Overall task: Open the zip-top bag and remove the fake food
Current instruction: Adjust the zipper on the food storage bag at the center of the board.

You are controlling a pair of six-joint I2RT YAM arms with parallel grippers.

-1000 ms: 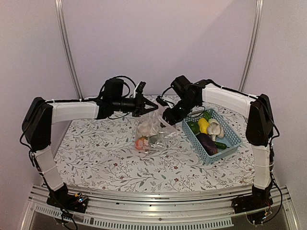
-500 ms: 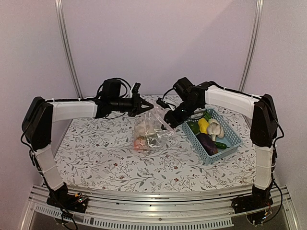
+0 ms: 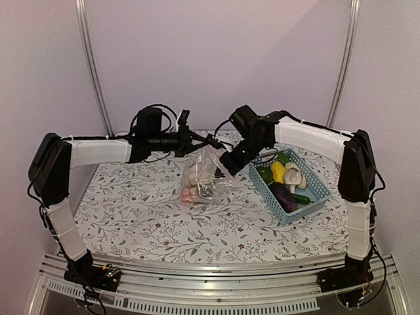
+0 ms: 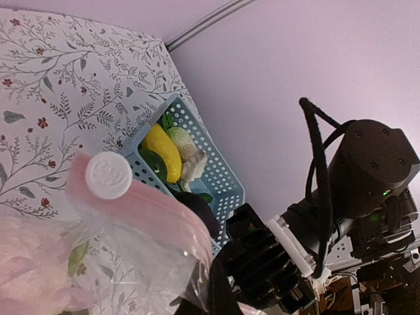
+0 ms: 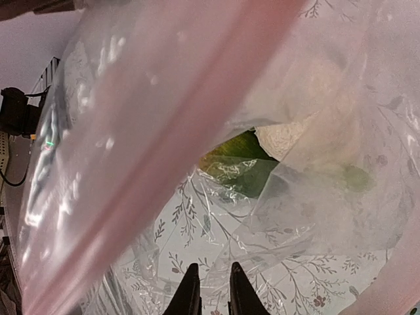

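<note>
The fake food lies deep in the bag past my right gripper, so next my left gripper leaves the bag's zip strip and pushes the orange piece nearer.
The clear zip-top bag hangs over the table from its pink zip strip, with a white slider disc at one end. My left gripper is shut on that strip. Fake food shows inside the bag: a white cauliflower, a green piece and an orange piece. My right gripper is at the bag's right edge. Its fingertips are almost together, with a small gap still between them and no film pinched.
A light-blue slotted basket stands at the right and holds yellow, white, purple and green toy pieces. The flower-print tablecloth covers the table. The right arm's wrist hangs close to my left gripper.
The left gripper has shifted the bag's top a little without raising it. The right gripper has moved in to the bag's right edge and its jaws have narrowed.
</note>
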